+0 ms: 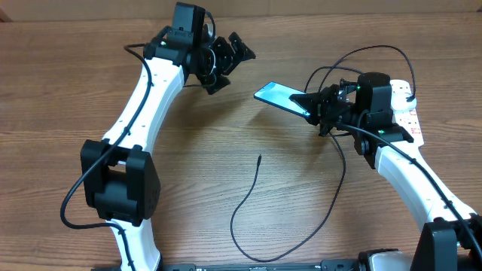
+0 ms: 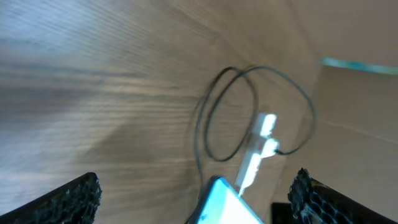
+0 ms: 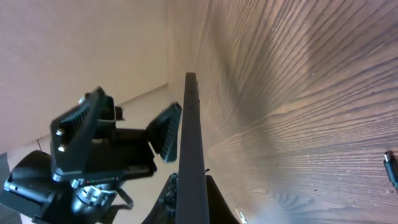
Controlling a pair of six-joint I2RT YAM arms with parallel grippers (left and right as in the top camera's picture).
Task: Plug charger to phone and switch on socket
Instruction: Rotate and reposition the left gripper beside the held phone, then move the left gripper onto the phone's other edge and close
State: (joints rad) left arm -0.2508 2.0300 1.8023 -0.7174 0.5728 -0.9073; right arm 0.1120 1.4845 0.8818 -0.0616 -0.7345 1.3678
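Next, my left gripper backs away, levels out at the phone's height and grabs the phone's loose end (image 1: 266,92), because it is slanting down above that end now.
My right gripper (image 1: 311,106) is shut on the phone (image 1: 276,95) and holds it above the table, cyan screen up, one end pointing left. In the right wrist view the phone (image 3: 191,143) shows edge-on between the fingers (image 3: 193,208). My left gripper (image 1: 229,66) is open and empty, in the air up and left of the phone. In the left wrist view the phone's corner (image 2: 227,205) lies between its fingers (image 2: 196,190). The charger cable (image 1: 245,199) lies on the table, its connector tip (image 1: 260,156) free below the phone. The socket (image 1: 407,113) lies at the right, behind my right wrist.
The charger cable (image 1: 361,53) loops up behind the right arm towards the socket. The left wrist view shows that loop (image 2: 249,112) and the blurred white socket (image 2: 261,140). The right wrist view shows the left gripper (image 3: 106,146) and the connector tip (image 3: 390,165).
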